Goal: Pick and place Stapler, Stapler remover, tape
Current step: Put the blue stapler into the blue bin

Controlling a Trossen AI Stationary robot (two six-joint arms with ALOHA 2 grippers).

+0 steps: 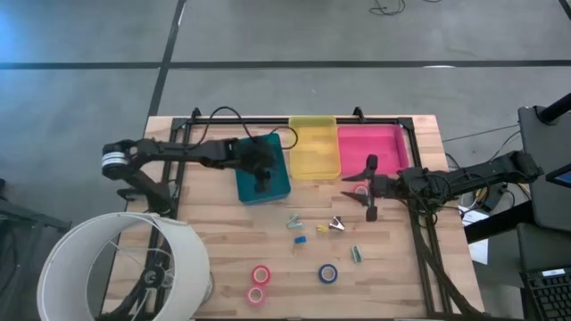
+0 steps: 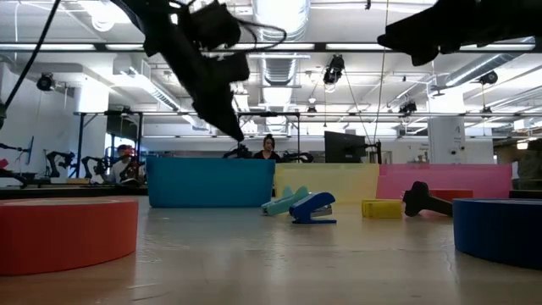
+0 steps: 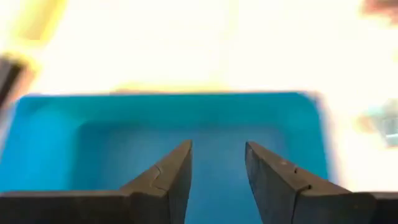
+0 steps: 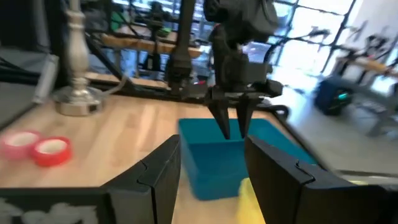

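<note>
The blue stapler (image 1: 300, 239) is clear of the teal item (image 1: 293, 220), so the robot's left gripper should keep moving toward the stapler, open, until its fingers are on both sides of it, then close.
My left gripper (image 1: 261, 183) hangs open over the blue bin (image 1: 278, 189), fingers pointing down (image 4: 233, 127); its wrist view shows only the bin's bare floor (image 3: 217, 155) between them. My right gripper (image 1: 357, 189) is open and level at the pink bin's near edge (image 1: 393, 178), pointing toward the table's left, holding nothing. Two pinkish-red tape rolls (image 1: 260, 274) (image 1: 257, 294) and a dark blue one (image 1: 328, 274) lie flat near the table's near edge. A small blue stapler (image 2: 313, 207) and a dark staple remover (image 2: 428, 201) rest on the table's middle.
A yellow bin (image 1: 314, 147) stands between the blue and pink bins along the far edge. Small teal (image 1: 293, 220) (image 1: 356, 254) and yellow (image 1: 323, 228) items lie scattered mid-table. A white lampshade (image 1: 125, 267) covers the near left corner. A person (image 2: 269, 146) shows beyond the table.
</note>
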